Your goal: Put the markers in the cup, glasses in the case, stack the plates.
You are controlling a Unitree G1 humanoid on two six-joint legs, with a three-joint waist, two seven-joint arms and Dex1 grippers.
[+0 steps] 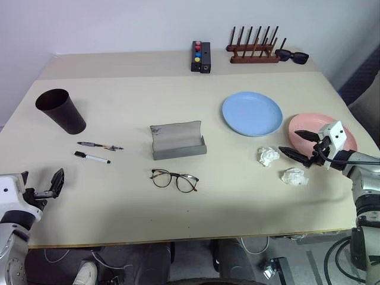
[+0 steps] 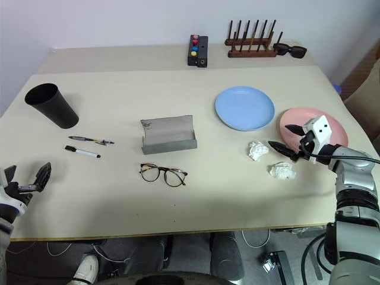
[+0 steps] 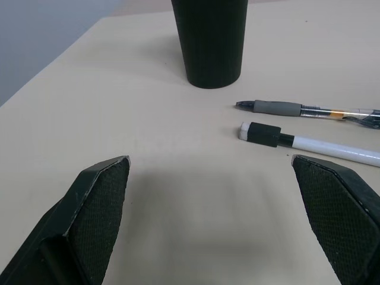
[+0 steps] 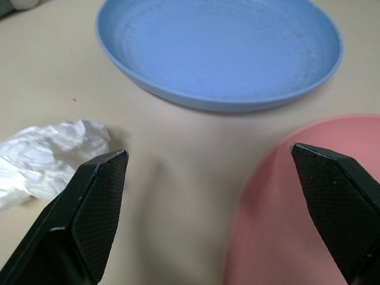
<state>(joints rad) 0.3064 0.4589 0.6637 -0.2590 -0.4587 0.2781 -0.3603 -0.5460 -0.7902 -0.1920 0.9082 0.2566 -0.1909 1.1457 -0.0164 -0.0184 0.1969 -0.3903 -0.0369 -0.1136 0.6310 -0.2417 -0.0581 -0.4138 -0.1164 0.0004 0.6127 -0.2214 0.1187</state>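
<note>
I expect the white marker (image 1: 92,157) to sink out of sight below the cup's rim when I drop it in, because it looks shorter than the deep dark cup (image 1: 61,111).
A dark cup (image 1: 61,110) stands upright at the table's left. A pen and a marker lie just near of it: a clear pen with a grey grip (image 1: 99,145) and a white marker with a black cap (image 1: 92,157). The grey case (image 1: 177,140) sits open at the centre, with the glasses (image 1: 174,180) on the table in front of it. A blue plate (image 1: 252,113) and a pink plate (image 1: 323,127) lie side by side on the right. My left gripper (image 1: 40,181) is open near the front left edge, short of the pen and the marker (image 3: 314,145). My right gripper (image 1: 291,142) is open and empty over the pink plate's rim (image 4: 297,208).
Two crumpled tissues (image 1: 268,156) (image 1: 294,176) lie beside my right gripper. At the back stand a black box with coloured buttons (image 1: 200,56), a wooden rack (image 1: 253,50) and black sunglasses (image 1: 292,56).
</note>
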